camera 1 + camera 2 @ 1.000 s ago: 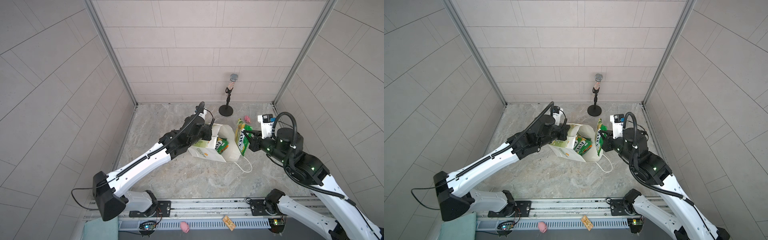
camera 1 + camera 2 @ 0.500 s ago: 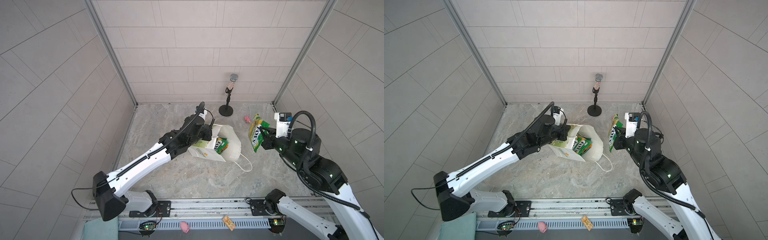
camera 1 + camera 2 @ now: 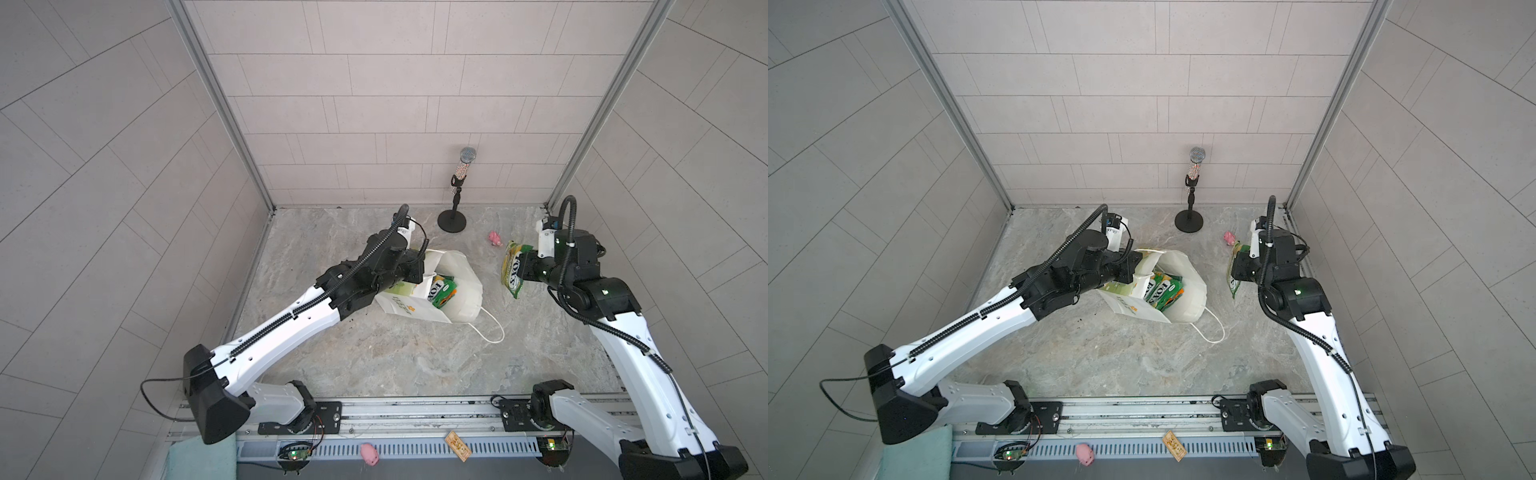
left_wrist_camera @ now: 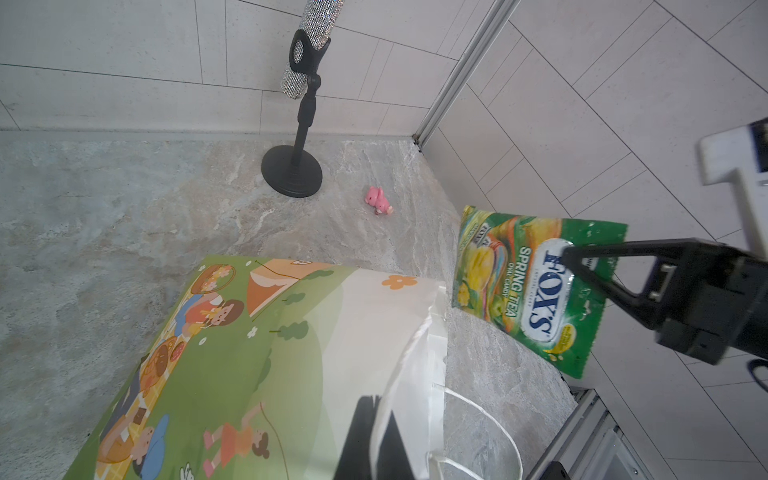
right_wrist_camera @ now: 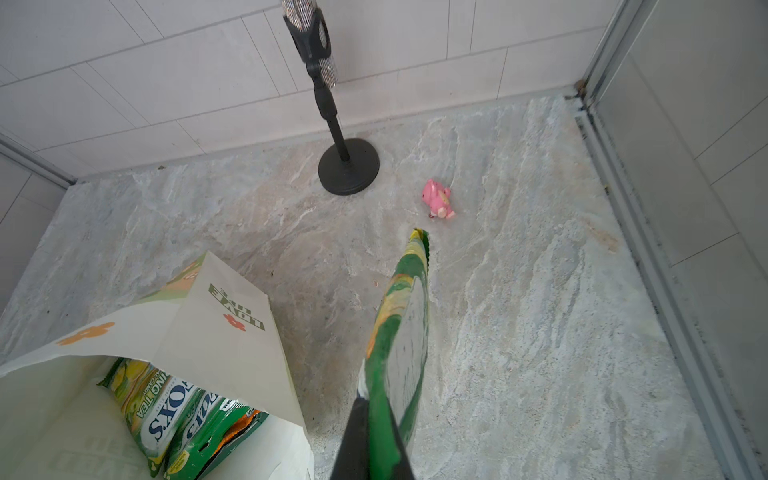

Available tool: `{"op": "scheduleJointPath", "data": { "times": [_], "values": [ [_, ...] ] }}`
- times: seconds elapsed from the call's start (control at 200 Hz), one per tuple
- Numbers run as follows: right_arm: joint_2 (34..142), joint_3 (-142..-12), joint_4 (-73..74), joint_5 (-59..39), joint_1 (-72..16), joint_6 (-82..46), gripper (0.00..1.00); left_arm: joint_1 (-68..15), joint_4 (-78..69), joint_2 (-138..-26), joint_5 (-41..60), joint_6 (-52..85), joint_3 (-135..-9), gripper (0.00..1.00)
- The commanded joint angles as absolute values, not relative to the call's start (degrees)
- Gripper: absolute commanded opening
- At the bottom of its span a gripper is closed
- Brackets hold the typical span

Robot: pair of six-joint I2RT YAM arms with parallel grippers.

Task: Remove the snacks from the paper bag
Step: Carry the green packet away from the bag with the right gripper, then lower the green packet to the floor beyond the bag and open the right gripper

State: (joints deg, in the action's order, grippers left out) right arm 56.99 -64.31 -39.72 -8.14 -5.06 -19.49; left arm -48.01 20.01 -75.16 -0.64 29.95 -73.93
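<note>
The yellow-green packet (image 3: 510,268) is clear of the paper bag with open floor (image 3: 496,277) below, so I keep lowering it with my right gripper until it lies there, then let go.
The white paper bag (image 3: 465,282) (image 3: 1190,286) lies on its side, its mouth facing right. My left gripper (image 3: 419,270) (image 4: 380,419) is shut on the far edge of its rim. Several green FOX'S packets (image 3: 441,291) (image 5: 166,411), one with an orange edge, lie just inside the mouth. To the right of the bag, my right gripper (image 3: 521,270) (image 5: 376,424) is shut on a yellow-green FOX'S packet (image 3: 513,270) (image 4: 528,286). That packet hangs on edge above the floor, apart from the bag.
A microphone on a black round-based stand (image 3: 453,220) (image 5: 348,170) stands at the back wall. A small pink toy (image 3: 494,238) (image 5: 438,199) lies near it, just behind the held packet. The bag's cord handle (image 3: 494,328) loops onto the floor. The right wall is close behind my right arm.
My right gripper has carried the FOX'S packet from the bag's mouth out to the right. The left gripper and the bag have stayed still.
</note>
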Motion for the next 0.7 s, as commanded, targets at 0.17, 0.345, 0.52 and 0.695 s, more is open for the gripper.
{"op": "scheduleJointPath", "data": {
  "times": [0.17,0.345,0.52,0.695],
  "values": [
    [64.32,-63.02,-27.24,-21.16,-0.74,-19.32,0.00,-47.70,19.43,-72.86,-0.29,28.62,-73.17,0.00],
    [71.62,-63.78,-22.21,-26.58,-0.10,-20.60,0.00,-47.72,19.34,-73.21,0.00,28.83,-73.19,0.00],
    [77.30,-64.29,-18.10,-31.79,0.55,-22.13,0.00,-47.71,19.13,-73.12,0.15,28.93,-73.30,0.00],
    [81.97,-63.66,-17.18,-34.06,3.87,-22.67,0.00,-47.72,19.01,-73.30,1.03,28.57,-73.20,0.00]
  ]
}}
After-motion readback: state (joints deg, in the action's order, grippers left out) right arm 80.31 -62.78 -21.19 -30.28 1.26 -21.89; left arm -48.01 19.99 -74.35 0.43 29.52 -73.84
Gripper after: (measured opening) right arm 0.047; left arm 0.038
